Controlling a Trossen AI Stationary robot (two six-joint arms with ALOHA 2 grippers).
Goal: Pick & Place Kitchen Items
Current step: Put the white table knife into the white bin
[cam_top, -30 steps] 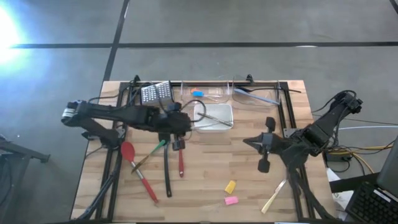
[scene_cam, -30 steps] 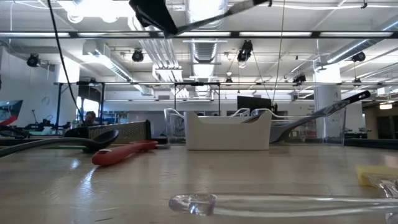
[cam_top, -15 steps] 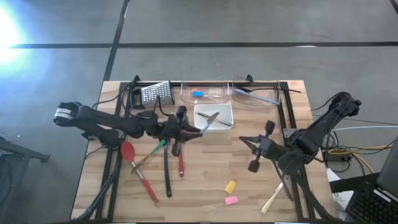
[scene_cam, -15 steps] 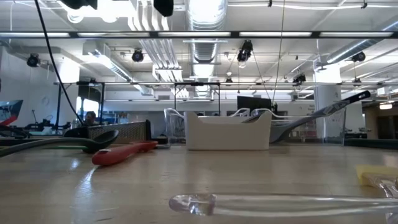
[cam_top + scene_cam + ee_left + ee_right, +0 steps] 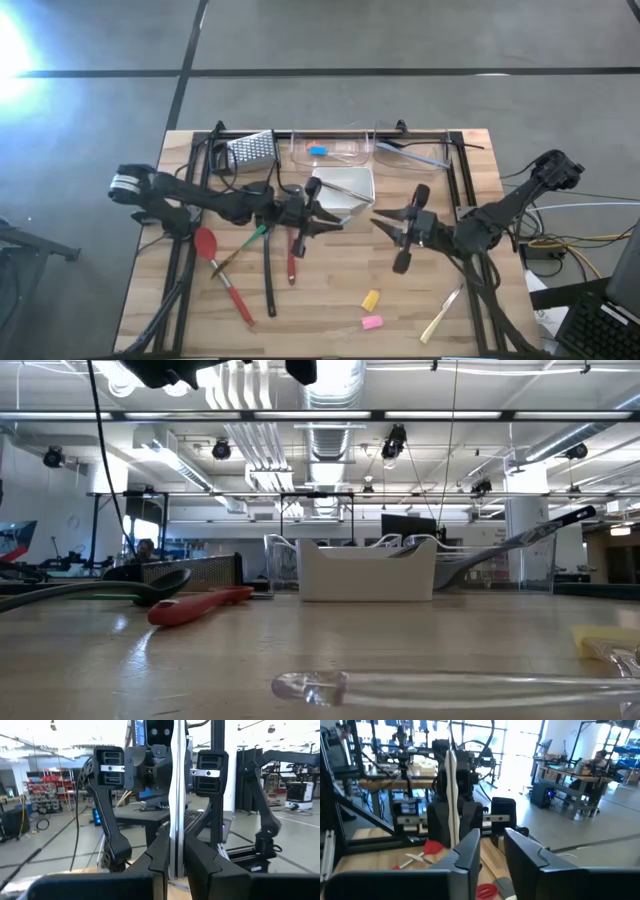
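Observation:
The silver utensil (image 5: 451, 795) is upright in my left gripper. Next, my right gripper takes the utensil and turns it level over the white tray (image 5: 352, 178).
My left gripper (image 5: 318, 215) hovers over the table's middle, just in front of the white tray (image 5: 362, 176), shut on a flat silver utensil (image 5: 176, 795). That utensil (image 5: 451, 795) stands upright. My right gripper (image 5: 380, 225) faces it from the right, open, a short way off and touching nothing. On the wood at the left lie a red spoon (image 5: 205, 242), a black spoon (image 5: 268, 280) and a red spatula (image 5: 291, 262). A yellow piece (image 5: 370, 299) and a pink piece (image 5: 371, 322) lie near the front. My left gripper pinches the silver utensil between its two fingers, near its lower end (image 5: 176, 862). The fingers reach about level from the table's left and lie across the strip. The utensil rises straight up above the fingers, clear of the table and the tray.
A steel grater (image 5: 250, 150) and two clear bins (image 5: 340, 158) (image 5: 415, 152) stand along the far edge, one with a blue piece (image 5: 318, 151). A pale stick (image 5: 440, 318) lies at the front right. In the low view a clear handle (image 5: 450, 685) lies close in front.
My left gripper has tipped up from pointing down to about level. It has drawn a little toward the near edge with the silver utensil, which now stands upright off the tray. My right gripper has moved toward the table's left, closer to it, and its fingers have parted.

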